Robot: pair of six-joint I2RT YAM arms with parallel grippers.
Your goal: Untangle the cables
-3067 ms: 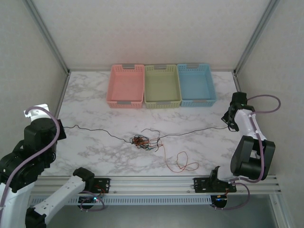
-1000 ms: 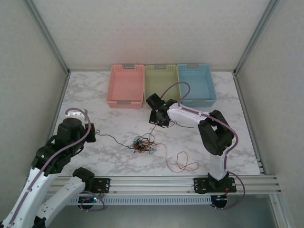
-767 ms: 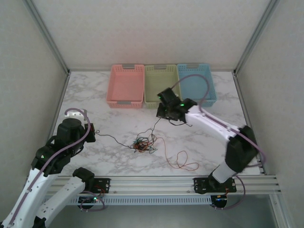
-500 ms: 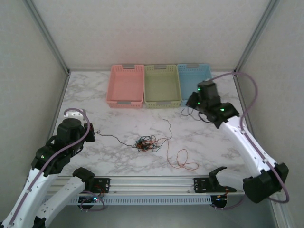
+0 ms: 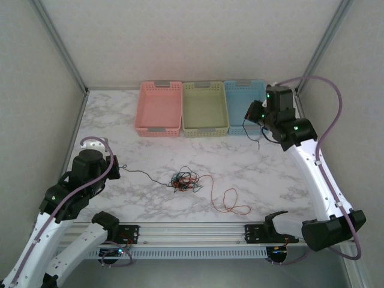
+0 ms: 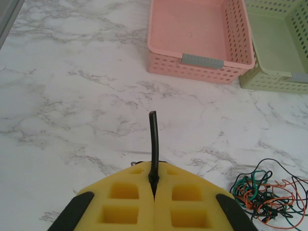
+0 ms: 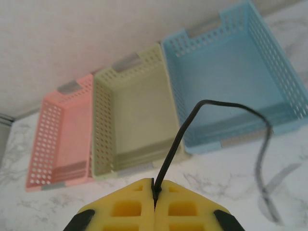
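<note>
I keep carrying my right gripper's black cable (image 5: 249, 137), which hangs free of the clump, until its loose ends hang inside the blue basket (image 5: 239, 110), and then let it go.
The cables form a small knotted clump (image 5: 183, 180) of orange-red, black and dark green wire at the table's middle, seen at the lower right of the left wrist view (image 6: 263, 197). An orange-red strand (image 5: 231, 204) loops loosely toward the front. My left gripper (image 5: 118, 167) (image 6: 154, 185) is shut on the end of a black cable (image 6: 153, 139) that runs along the table to the clump. My right gripper (image 5: 248, 115) (image 7: 155, 192) is raised by the blue basket (image 5: 247, 107), shut on a separate black cable (image 7: 179, 137) that dangles free (image 5: 256, 137).
Three baskets stand in a row at the back: pink (image 5: 159, 108), green (image 5: 205, 108) and blue (image 7: 231, 82). In the left wrist view the pink basket (image 6: 197, 29) and the green one (image 6: 284, 43) lie ahead. Metal frame posts and walls enclose the table.
My right arm swung from the table's right side to its middle, then up and to the back right, pulling a black cable out of the clump and carrying it to the blue basket. The left arm moved lower.
</note>
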